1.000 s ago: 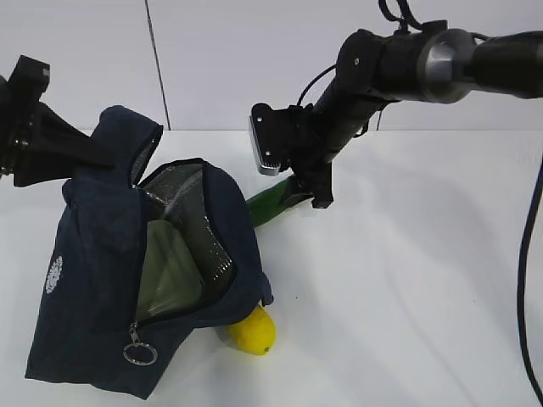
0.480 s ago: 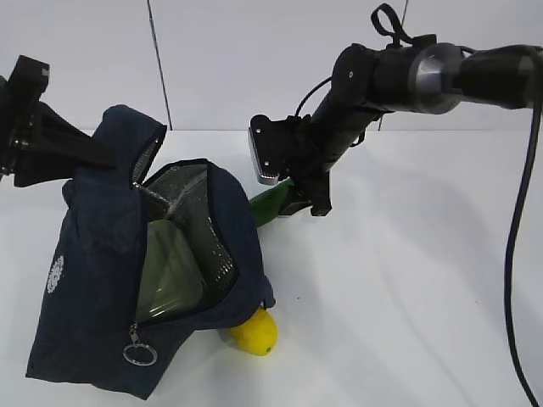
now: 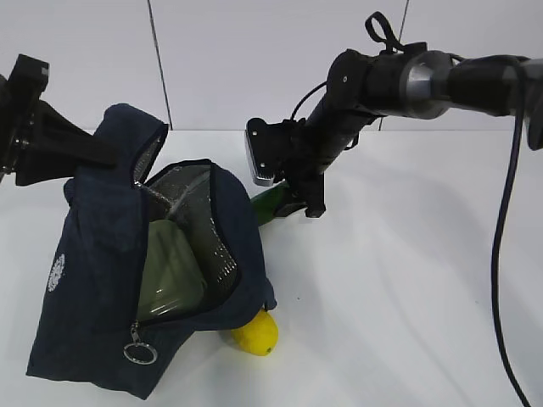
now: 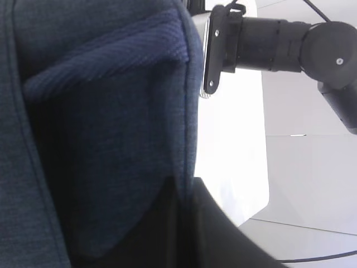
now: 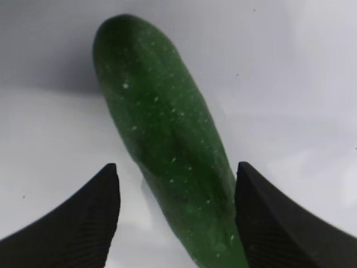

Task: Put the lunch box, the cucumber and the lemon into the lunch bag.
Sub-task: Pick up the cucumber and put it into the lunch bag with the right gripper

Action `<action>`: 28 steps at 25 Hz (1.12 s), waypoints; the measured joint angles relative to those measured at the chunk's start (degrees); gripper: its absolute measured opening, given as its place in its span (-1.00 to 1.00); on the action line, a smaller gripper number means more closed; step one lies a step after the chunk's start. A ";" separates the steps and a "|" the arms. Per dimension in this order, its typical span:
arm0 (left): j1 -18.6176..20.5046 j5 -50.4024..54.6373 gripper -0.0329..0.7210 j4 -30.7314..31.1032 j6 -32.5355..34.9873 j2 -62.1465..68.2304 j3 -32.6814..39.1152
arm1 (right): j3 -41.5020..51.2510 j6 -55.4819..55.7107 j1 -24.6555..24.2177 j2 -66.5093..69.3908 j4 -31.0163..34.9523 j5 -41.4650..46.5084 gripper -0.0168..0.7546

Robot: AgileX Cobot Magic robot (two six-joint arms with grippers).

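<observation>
The lunch bag's opening is wide open around the lunch box. I expect the cucumber to fit all the way inside, lengthwise against the lunch box, when I lower it in.
The navy lunch bag lies open on the white table at the left, foil lining showing. The lunch box, with its sage-green lid, sits inside the bag's mouth. My left gripper is shut on the bag's upper fabric and holds it up. The left wrist view shows that fabric pinched between the jaws of my left gripper. The lemon lies at the bag's front edge. The dark green cucumber lies behind the bag. My right gripper is open astride the cucumber, whose right flank lies against one finger.
The bag's zipper ring pull hangs at the front of the opening. The right arm reaches in from the upper right. A white wall stands behind the table.
My right gripper has shifted slightly left and lower over the cucumber. The bag, lunch box, lemon and left gripper have barely moved.
</observation>
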 joint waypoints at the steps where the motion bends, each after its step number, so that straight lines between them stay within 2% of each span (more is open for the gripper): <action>1: 0.00 0.00 -0.93 0.00 0.10 0.00 0.00 | -0.60 0.00 0.00 0.26 0.39 0.41 0.33; 8: 0.00 0.14 -0.93 -0.23 0.12 0.00 0.10 | -1.74 0.00 0.00 0.66 1.18 1.27 0.33; 15: 0.00 0.17 -0.93 -1.33 0.65 0.00 0.10 | -1.92 -0.08 0.00 1.24 -2.19 1.60 0.33; 25: 0.00 0.26 -0.93 -1.67 0.78 0.00 0.10 | -1.92 -0.22 0.00 1.93 -2.74 2.42 0.32; 28: 0.00 0.30 -0.93 -1.69 0.78 0.00 0.10 | -1.92 -0.22 0.00 1.93 -2.74 2.85 0.23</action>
